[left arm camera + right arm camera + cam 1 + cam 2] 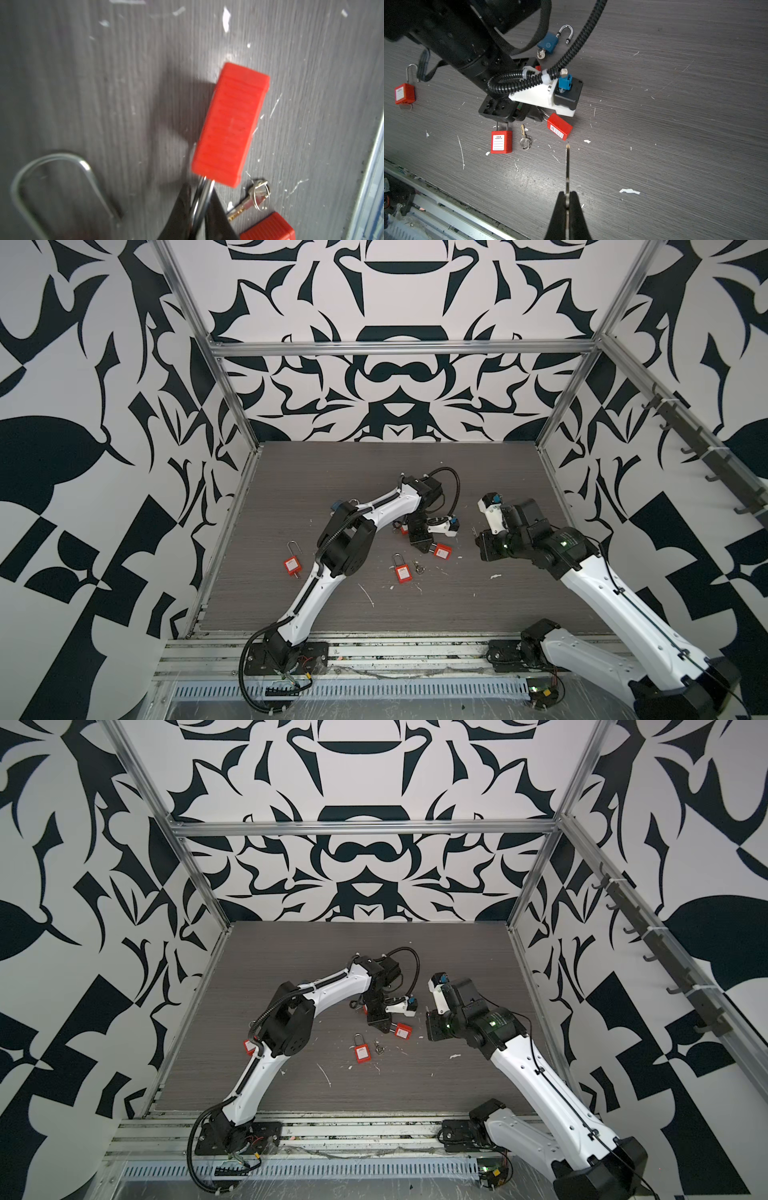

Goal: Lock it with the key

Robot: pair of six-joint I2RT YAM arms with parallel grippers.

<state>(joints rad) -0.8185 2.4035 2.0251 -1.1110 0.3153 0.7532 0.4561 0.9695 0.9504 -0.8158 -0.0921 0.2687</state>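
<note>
The red padlock's body (441, 551) is free and low over clear table, so the robot's left gripper should lower it next to the loose key now and let go once it rests.
My left gripper (200, 193) has its fingers close on either side of the steel shackle of a red padlock (230, 124). The padlock's body sticks out beyond the fingertips, tilted low over the table. It shows in both top views (442, 549) (403, 1031) and in the right wrist view (559, 126). My right gripper (566, 194) is shut on a key (567, 166), whose blade points toward that padlock from a short way off. In a top view this gripper (478, 536) hovers to the right of the left gripper (428, 547).
On the grey table lie a second red padlock (501, 142), a loose key on a ring (525, 139), a third red padlock (404, 93) at the left and a blue padlock (550, 43) behind the left arm. White scraps litter the surface. A metal rail (446, 207) borders the front.
</note>
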